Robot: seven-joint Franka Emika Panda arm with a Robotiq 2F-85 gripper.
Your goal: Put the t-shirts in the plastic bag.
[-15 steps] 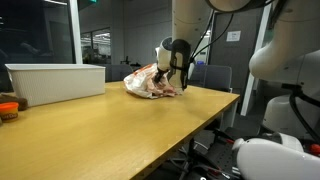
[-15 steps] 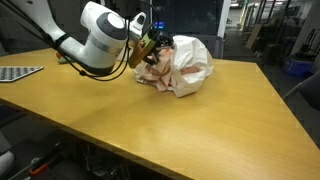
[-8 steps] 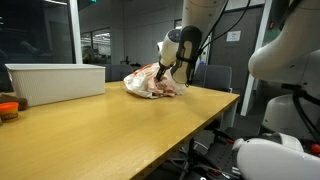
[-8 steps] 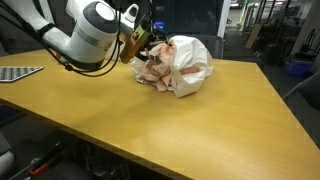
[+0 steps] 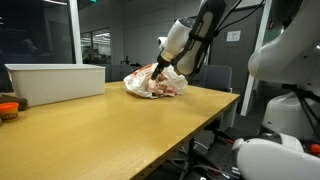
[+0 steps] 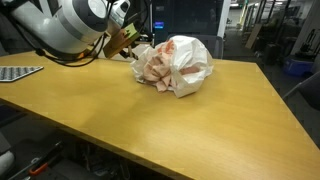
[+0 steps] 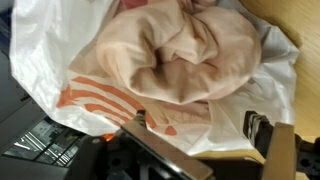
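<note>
My gripper should move outward toward the bag's loose plastic edge (image 7: 228, 122) and come down around that edge, because the bunched t-shirts (image 7: 185, 62) bulge close to its open fingers.
A white plastic bag (image 5: 155, 83) with orange print lies at the far end of the wooden table (image 5: 120, 130); it also shows in the other exterior view (image 6: 178, 65). Pale pink t-shirts (image 7: 180, 50) are bunched inside the bag (image 7: 90, 95), whose mouth gapes toward the wrist camera. My gripper (image 5: 158, 68) hangs just beside the bag's open side (image 6: 128, 40). In the wrist view the gripper (image 7: 200, 135) has its jaws wide apart, with nothing between the fingers (image 7: 262, 130) and the bag lying beyond them. Nothing is clamped.
A white bin (image 5: 55, 82) stands along one side of the table, with a small orange object (image 5: 8, 108) near it. A flat grey tray (image 6: 20, 72) lies at a table edge. Another white robot body (image 5: 285, 70) and an office chair (image 5: 212, 76) stand beside the table.
My gripper has drawn back and up from the bag, sliding away from its opening. The bag and t-shirts have stayed in place.
</note>
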